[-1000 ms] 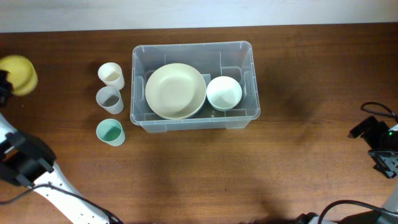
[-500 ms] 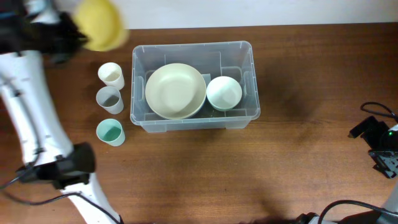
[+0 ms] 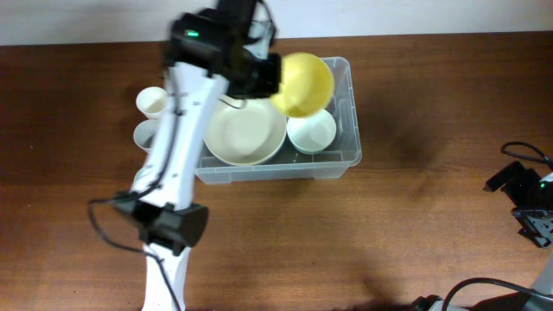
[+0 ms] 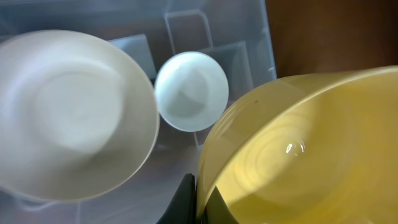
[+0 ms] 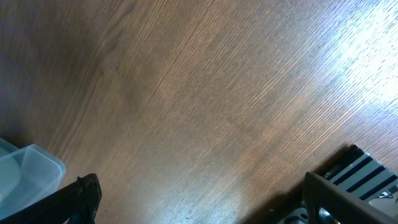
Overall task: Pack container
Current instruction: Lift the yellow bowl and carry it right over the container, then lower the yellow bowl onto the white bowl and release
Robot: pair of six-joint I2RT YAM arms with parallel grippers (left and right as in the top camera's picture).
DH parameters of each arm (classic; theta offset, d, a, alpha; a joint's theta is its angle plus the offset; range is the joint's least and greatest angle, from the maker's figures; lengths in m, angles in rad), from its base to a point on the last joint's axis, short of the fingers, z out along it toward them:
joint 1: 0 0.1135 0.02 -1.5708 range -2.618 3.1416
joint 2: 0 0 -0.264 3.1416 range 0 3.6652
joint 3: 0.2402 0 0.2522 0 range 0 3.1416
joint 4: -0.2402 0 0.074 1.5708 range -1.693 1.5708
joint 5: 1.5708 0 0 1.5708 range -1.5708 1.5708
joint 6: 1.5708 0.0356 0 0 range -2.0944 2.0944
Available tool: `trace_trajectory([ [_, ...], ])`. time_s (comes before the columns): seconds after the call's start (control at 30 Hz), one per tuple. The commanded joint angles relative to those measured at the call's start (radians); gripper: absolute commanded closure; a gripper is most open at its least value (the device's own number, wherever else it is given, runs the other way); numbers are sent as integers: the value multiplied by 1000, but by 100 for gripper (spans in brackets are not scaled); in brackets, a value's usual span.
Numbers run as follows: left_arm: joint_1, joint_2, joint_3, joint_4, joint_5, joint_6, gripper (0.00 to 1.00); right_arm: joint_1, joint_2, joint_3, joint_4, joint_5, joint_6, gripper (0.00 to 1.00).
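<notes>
I should go on lowering the yellow bowl (image 3: pixel 304 85) with my left gripper until it nests inside the empty white bowl (image 3: pixel 312 135), and then let go, because the yellow bowl opens upward over the white bowl.
The container (image 3: pixel 275 173) is a clear plastic bin at the table's middle. Inside it lie a large cream bowl (image 3: pixel 244 130) and a small white bowl (image 3: pixel 311 131). My left gripper (image 3: pixel 270 79) reaches over the bin's back, shut on the rim of a yellow bowl (image 3: pixel 304 83) that hangs above the white bowl. In the left wrist view the left gripper (image 4: pixel 202 200) pinches the yellow bowl (image 4: pixel 305 149) by its edge, above the white bowl (image 4: pixel 191 90) and the cream bowl (image 4: pixel 68 118). My right gripper (image 5: pixel 205 199) stands open over bare wood.
A cream cup (image 3: pixel 152 102) and a grey cup (image 3: pixel 143 134) stand left of the bin, partly behind my left arm. My right arm (image 3: pixel 529 203) rests at the table's right edge. A corner of the bin (image 5: pixel 28 165) shows in the right wrist view.
My left arm has swung from the far left edge across the back of the table, carrying the yellow bowl to above the bin's right half. The right arm has not moved.
</notes>
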Motion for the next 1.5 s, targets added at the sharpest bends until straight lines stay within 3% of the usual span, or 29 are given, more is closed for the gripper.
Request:
trace_trajectory([
  [0.0, -35, 77, -9, 23, -85, -18, 99, -3, -2, -1, 3, -6, 8, 1],
  [0.43, -43, 277, -10, 82, -87, -19, 99, -3, -2, -1, 3, -6, 8, 1],
  [0.9, -43, 343, -10, 89, -86, -19, 98, -3, -2, -1, 3, -6, 8, 1],
  [1.1, -43, 343, -10, 89, -86, -18, 86, -3, -2, -1, 3, -5, 8, 1],
  [1.33, -43, 343, -10, 90, -86, -18, 57, -3, -2, -1, 3, -6, 8, 1],
  [1.47, -32, 340, 14, 103, -86, -16, 52, -3, -2, -1, 3, -5, 8, 1],
])
